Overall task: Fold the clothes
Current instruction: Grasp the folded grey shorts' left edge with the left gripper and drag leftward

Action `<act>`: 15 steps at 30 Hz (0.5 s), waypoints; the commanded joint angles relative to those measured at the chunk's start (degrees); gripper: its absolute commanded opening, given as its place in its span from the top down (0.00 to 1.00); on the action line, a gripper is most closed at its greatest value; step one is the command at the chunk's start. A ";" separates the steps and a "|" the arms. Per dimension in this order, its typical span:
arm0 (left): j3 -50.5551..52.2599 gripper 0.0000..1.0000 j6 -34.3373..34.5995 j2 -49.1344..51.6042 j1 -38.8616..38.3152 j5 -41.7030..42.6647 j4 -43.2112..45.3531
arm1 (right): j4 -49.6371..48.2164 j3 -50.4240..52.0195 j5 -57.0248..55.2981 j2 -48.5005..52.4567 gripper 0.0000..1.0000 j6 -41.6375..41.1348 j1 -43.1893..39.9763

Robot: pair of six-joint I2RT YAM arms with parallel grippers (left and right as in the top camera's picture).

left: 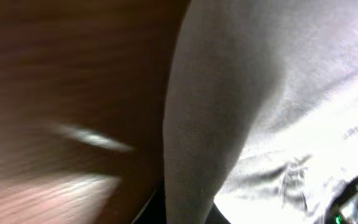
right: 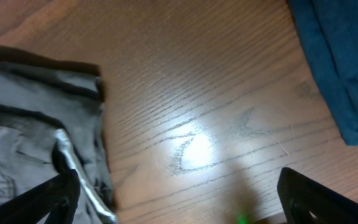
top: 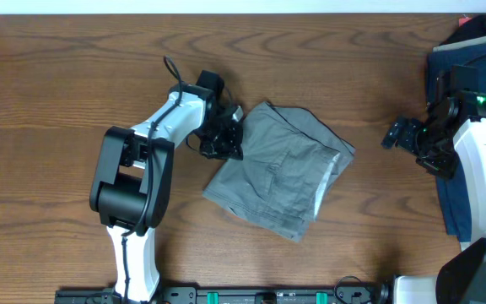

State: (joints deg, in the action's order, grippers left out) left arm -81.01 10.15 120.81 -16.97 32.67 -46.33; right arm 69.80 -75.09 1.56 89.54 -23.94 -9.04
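Note:
The folded shorts' edge is in my left gripper and open wood lies ahead, so I keep pulling the shorts until they get to the table's empty end.
The light grey shorts lie folded in a rough rectangle at the table's middle, turned at an angle. My left gripper is at their upper left edge, shut on a fold of the grey cloth. In the left wrist view that fold runs down between the dark fingers. My right gripper is open and empty over bare wood, to the right of the shorts and apart from them. In the right wrist view its fingers are spread wide, with the shorts' right edge at the left.
A larger dark blue garment lies at the table's right edge, partly under the right arm; it also shows in the right wrist view. Bare wood lies between it and the shorts.

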 commanded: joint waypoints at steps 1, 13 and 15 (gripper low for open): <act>0.26 0.94 6.75 0.74 4.28 -11.47 0.15 | 0.04 0.15 -0.02 -0.28 0.01 -0.87 0.00; 0.26 0.94 22.51 0.74 36.81 -18.38 -1.51 | 0.04 0.15 -0.02 -0.28 0.01 -0.87 0.00; 0.26 0.93 24.13 0.74 43.63 -18.38 -1.79 | 0.04 0.15 -0.02 -0.28 0.01 -0.87 0.00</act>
State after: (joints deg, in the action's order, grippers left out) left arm -81.54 27.88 120.42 18.52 23.22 -47.55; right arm 69.78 -75.09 1.54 89.54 -23.94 -9.04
